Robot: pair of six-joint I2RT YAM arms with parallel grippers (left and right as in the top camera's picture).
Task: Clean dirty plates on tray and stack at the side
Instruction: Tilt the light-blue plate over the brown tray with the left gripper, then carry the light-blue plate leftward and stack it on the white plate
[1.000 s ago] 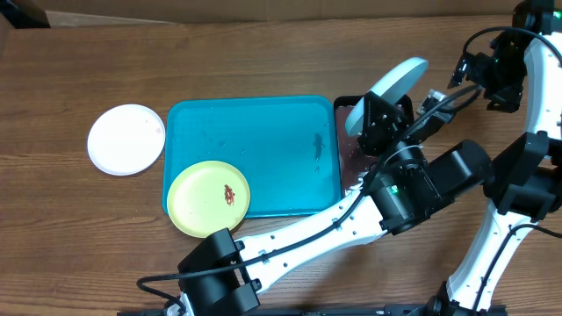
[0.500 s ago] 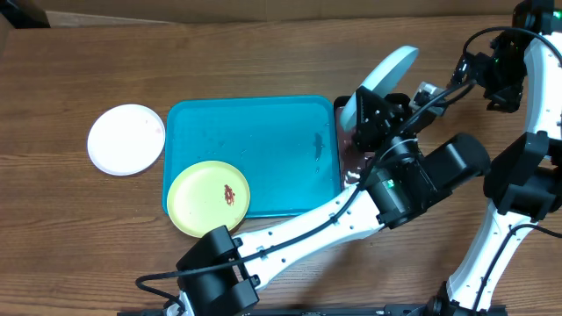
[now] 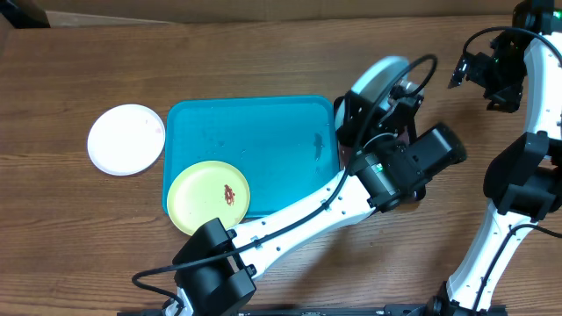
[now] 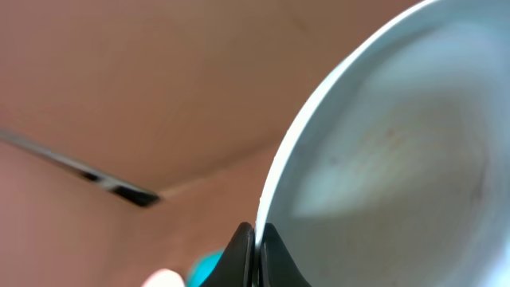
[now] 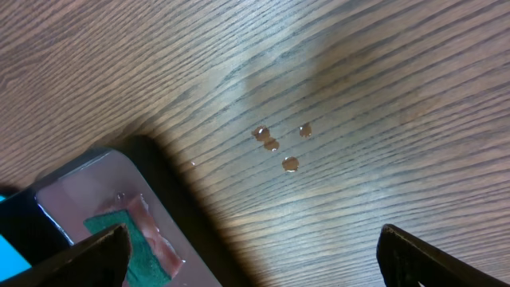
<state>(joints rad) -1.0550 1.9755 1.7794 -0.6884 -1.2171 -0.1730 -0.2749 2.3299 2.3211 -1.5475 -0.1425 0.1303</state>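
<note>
The light blue plate should stay in my left gripper, held by its rim point(image 4: 276, 169), and keep moving until it rests on the white plate point(image 3: 126, 140), which lies open beside the turquoise tray.
My left gripper point(image 3: 357, 104) is shut on the rim of the light blue plate point(image 3: 379, 75) and holds it tilted up on edge above the right end of the turquoise tray point(image 3: 263, 132). In the left wrist view the plate point(image 4: 390, 151) fills the right side, its rim pinched between my fingers point(image 4: 256, 247). The yellow-green plate point(image 3: 208, 197), with a reddish-brown smear, lies on the tray's front left corner. The white plate point(image 3: 126, 139) lies on the table left of the tray. My right gripper point(image 5: 251, 255) is open and empty above the table at the far right.
A narrow black tray point(image 5: 103, 215) with dark liquid and a green sponge point(image 5: 119, 239) sits right of the turquoise tray. A few brown drops point(image 5: 279, 143) lie on the wood near it. My left arm point(image 3: 351, 202) crosses the table's front.
My left gripper has carried the light blue plate to the left, from over the black tray toward the turquoise tray's right end. The right arm has not moved.
</note>
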